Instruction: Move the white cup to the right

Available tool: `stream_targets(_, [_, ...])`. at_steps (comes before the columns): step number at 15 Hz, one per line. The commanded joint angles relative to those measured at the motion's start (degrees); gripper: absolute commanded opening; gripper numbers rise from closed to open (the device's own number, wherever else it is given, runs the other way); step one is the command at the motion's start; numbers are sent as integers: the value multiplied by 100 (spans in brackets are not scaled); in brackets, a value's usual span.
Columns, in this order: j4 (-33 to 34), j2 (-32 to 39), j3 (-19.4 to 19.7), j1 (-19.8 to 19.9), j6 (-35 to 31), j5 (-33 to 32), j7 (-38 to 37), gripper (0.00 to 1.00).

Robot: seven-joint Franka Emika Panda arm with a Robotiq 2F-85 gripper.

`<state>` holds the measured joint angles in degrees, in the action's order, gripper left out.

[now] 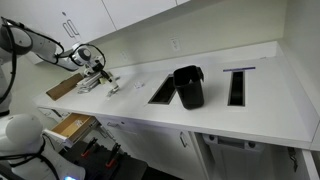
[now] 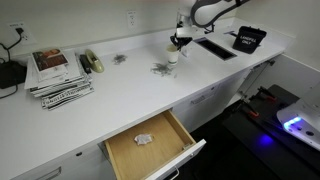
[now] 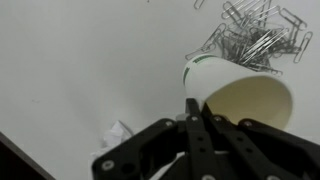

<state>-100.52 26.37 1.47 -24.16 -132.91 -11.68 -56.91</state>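
The white cup's rim (image 3: 207, 92) is in my gripper and there is open counter ahead (image 2: 189, 60). My gripper should keep moving away from the paper clips and let go of the cup there.
The white cup (image 3: 240, 95) is a paper cup with a green stripe near its base, and its open mouth faces the wrist camera. My gripper (image 3: 194, 105) is shut, with its fingers pinched together on the cup's left rim wall. In both exterior views the gripper (image 2: 178, 42) (image 1: 97, 66) hangs over the white counter with the cup (image 2: 172, 58) just under it. Whether the cup rests on the counter or is lifted off it cannot be told.
A pile of paper clips (image 3: 250, 40) lies just beyond the cup and a crumpled white scrap (image 3: 118, 132) beside it. A black bin (image 1: 189, 87) stands between two counter openings (image 1: 237, 86). Magazines (image 2: 57, 75) lie farther along, above an open drawer (image 2: 150, 142).
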Motion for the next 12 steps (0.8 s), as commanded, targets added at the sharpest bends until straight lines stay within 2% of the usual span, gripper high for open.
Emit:
stream_targets(1, [-537, -265, 24, 210, -339, -103, -462, 1])
stream_targets(10, [-951, -232, 124, 387, -849, -98, -1269, 3])
stream_targets(11, [-990, -243, 125, 384, -892, -103, -1334, 29])
stream_targets(12, [-1030, -281, 114, 386, -899, -101, -1365, 29])
